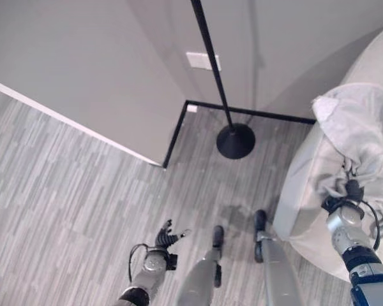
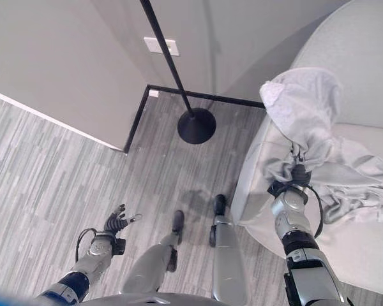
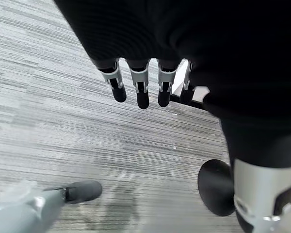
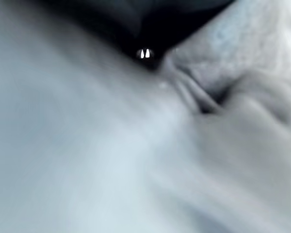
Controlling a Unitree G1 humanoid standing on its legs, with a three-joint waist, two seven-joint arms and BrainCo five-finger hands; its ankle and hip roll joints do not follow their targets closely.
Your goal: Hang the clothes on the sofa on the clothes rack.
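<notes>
The light grey garment (image 1: 354,124) is slumped in limp folds (image 1: 370,156). It will spread out wide and sag in the middle when I pull its ends apart.
A light grey garment (image 2: 306,102) lies bunched on the pale sofa (image 2: 364,38) at the right, one part of it standing up in a heap. My right hand (image 2: 298,177) reaches from below into the folds at the foot of that heap, and cloth (image 4: 233,121) covers it at close range. The clothes rack is a thin black pole (image 1: 210,57) on a round black base (image 1: 235,141), standing in the wall corner left of the sofa. My left hand (image 1: 166,239) hangs low over the floor at the lower left, open and holding nothing, its fingers (image 3: 140,90) straight.
A grey wall with a black skirting strip (image 1: 175,137) juts out left of the rack. A white wall socket (image 1: 203,60) sits behind the pole. Striped grey flooring (image 1: 64,191) spreads to the left. More of the garment trails across the seat (image 2: 370,191).
</notes>
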